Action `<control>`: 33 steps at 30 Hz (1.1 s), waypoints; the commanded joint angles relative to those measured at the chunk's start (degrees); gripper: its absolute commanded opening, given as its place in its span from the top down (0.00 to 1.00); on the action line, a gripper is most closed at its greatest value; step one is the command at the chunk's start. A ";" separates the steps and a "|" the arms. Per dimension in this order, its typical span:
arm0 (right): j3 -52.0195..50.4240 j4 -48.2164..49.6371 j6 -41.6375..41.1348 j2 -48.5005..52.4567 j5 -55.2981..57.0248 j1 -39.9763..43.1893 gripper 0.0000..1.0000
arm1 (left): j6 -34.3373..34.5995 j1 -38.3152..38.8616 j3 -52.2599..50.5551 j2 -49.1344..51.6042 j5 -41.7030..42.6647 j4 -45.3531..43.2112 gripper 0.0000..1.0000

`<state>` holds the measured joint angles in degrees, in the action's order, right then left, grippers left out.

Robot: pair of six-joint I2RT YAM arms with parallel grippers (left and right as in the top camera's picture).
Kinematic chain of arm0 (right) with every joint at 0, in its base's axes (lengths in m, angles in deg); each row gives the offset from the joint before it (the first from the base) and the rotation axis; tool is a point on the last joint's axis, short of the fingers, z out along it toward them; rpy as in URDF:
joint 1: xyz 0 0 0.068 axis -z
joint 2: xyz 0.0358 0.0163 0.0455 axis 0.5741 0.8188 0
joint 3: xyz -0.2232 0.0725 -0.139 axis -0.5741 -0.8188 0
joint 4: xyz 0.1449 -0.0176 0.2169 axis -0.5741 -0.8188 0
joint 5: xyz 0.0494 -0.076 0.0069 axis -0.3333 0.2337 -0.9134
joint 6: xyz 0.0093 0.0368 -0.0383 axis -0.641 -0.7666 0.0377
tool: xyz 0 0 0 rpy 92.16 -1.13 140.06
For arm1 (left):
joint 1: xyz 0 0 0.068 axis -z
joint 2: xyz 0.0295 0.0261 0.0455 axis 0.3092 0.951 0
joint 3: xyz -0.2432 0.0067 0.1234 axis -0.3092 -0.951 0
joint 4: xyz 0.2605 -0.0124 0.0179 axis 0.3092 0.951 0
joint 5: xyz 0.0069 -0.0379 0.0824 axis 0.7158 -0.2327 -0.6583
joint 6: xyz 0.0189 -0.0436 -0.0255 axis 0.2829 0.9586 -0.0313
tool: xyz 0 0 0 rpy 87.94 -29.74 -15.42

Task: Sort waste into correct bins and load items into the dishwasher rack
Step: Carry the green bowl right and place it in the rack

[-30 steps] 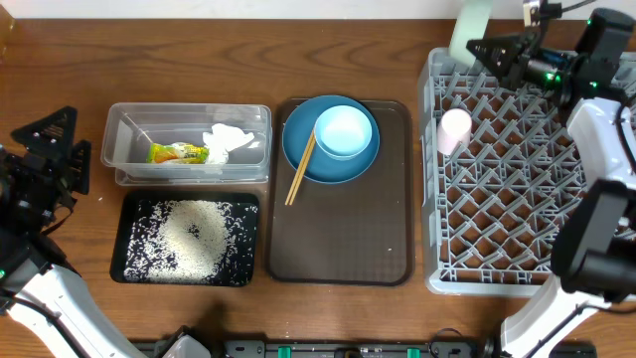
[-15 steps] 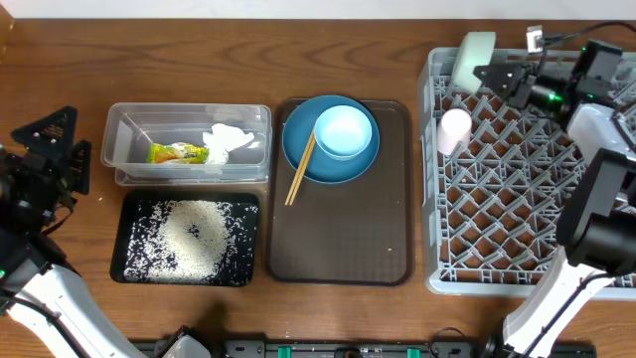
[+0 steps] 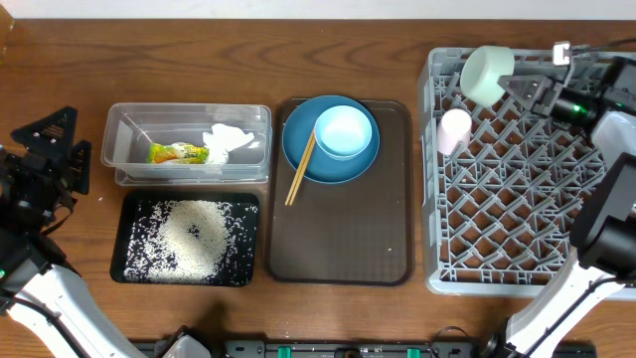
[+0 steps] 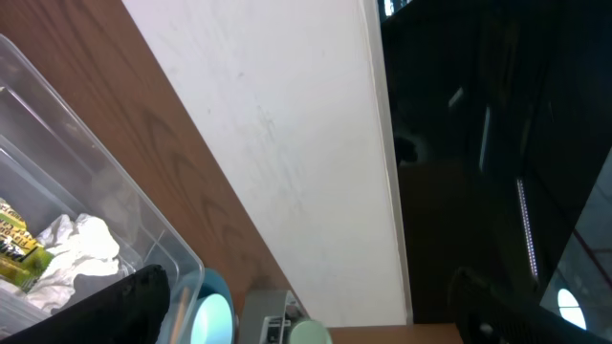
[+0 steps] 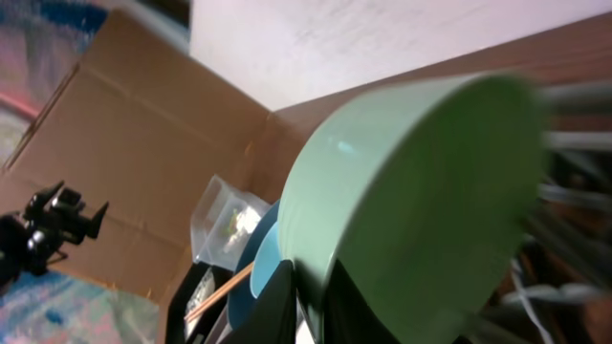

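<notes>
My right gripper should release the bowl's rim and push the bowl down from above, because the pale mint-green bowl (image 3: 482, 77) stands tilted above the rack's wires.
My right gripper (image 3: 519, 83) is shut on the rim of the pale mint-green bowl (image 3: 486, 75), holding it tilted over the far left corner of the grey dishwasher rack (image 3: 517, 268). The bowl fills the right wrist view (image 5: 421, 210). A pink cup (image 3: 455, 130) lies in the rack. The dark blue plate (image 3: 303, 159), light blue bowl (image 3: 345, 130) and chopsticks (image 3: 300, 169) sit on the brown tray (image 3: 338, 239). The clear tub (image 3: 124, 149) holds the napkin (image 3: 229, 142) and wrapper (image 3: 177, 153). The black tray (image 3: 134, 204) holds rice (image 3: 194, 237). My left gripper (image 3: 45, 164) is open at the table's left edge.
The left wrist view looks past the clear tub (image 4: 115, 201) toward a white wall. A cardboard box (image 5: 124, 153) shows behind the table in the right wrist view. Bare wood lies between the tub and my left arm.
My right gripper has carried the mint-green bowl down and to the right, tipping it so its round base faces up over the rack's far left corner. The left arm has not moved.
</notes>
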<state>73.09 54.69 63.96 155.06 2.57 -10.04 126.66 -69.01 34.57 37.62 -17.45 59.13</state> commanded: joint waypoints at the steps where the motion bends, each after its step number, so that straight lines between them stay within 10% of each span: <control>1: 0.42 -0.74 -0.13 0.28 -0.44 2.05 0.83 | 0.11 -0.24 0.74 0.02 0.76 -0.24 0.05; 9: 0.42 -2.93 -0.17 0.28 -0.39 4.70 0.46 | 0.11 -0.24 0.74 0.02 0.76 -0.24 0.05; 23: 0.42 -3.65 -7.45 -1.73 7.89 7.43 0.49 | 0.11 -0.24 0.74 0.02 0.79 -0.24 0.05; 33: 0.44 -16.55 3.26 -15.06 37.99 -1.97 0.50 | 0.11 -0.24 0.74 0.02 0.76 -0.24 0.05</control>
<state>73.05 39.34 61.42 145.86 28.58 -7.82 126.66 -69.01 34.57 37.62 -17.45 59.10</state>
